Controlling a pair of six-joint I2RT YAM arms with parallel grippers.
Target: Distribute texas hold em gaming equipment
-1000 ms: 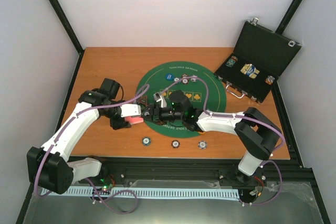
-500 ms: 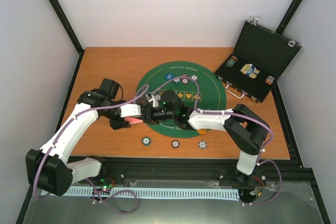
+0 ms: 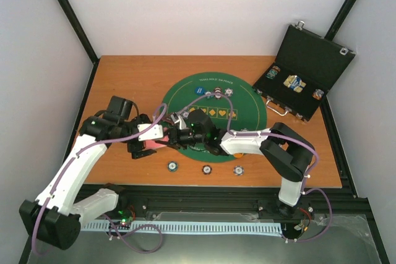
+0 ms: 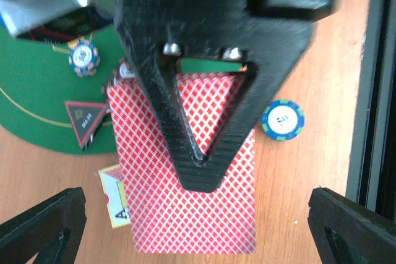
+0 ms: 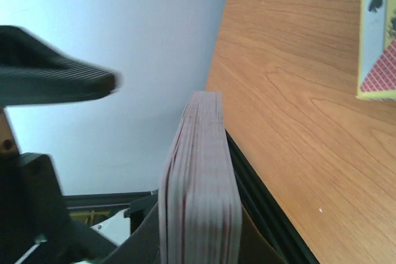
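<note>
Only the robot's right gripper is holding the deck, with its finger far across the red back [image 4: 185,217], so the left gripper should clamp the deck's long sides [image 4: 252,205] before that finger pulls back.
A deck of red-backed playing cards [image 4: 185,202] hangs just above the wood at the mat's left edge. My right gripper [image 3: 171,140] is shut on it, one black finger [image 4: 204,122] lying across its back. The deck's edge [image 5: 199,177] stands between that gripper's jaws. My left gripper [image 3: 147,144] is wide open, its fingertips [image 4: 43,227] apart on either side of the deck and not touching it. A face-up ace [image 4: 114,199] lies on the table beside the deck. Three poker chips [image 3: 206,169] sit in a row near the front edge, and more chips [image 3: 218,95] rest on the mat's far side.
The round green felt mat [image 3: 247,106] fills the table's middle. An open black case [image 3: 312,60] with more chips stands at the back right. A blue chip [image 4: 283,119] lies right beside the deck. The table's black front rail [image 4: 371,91] runs close by.
My left gripper has opened, let go of the deck and risen a little. My right gripper has reached in and shut on the deck.
</note>
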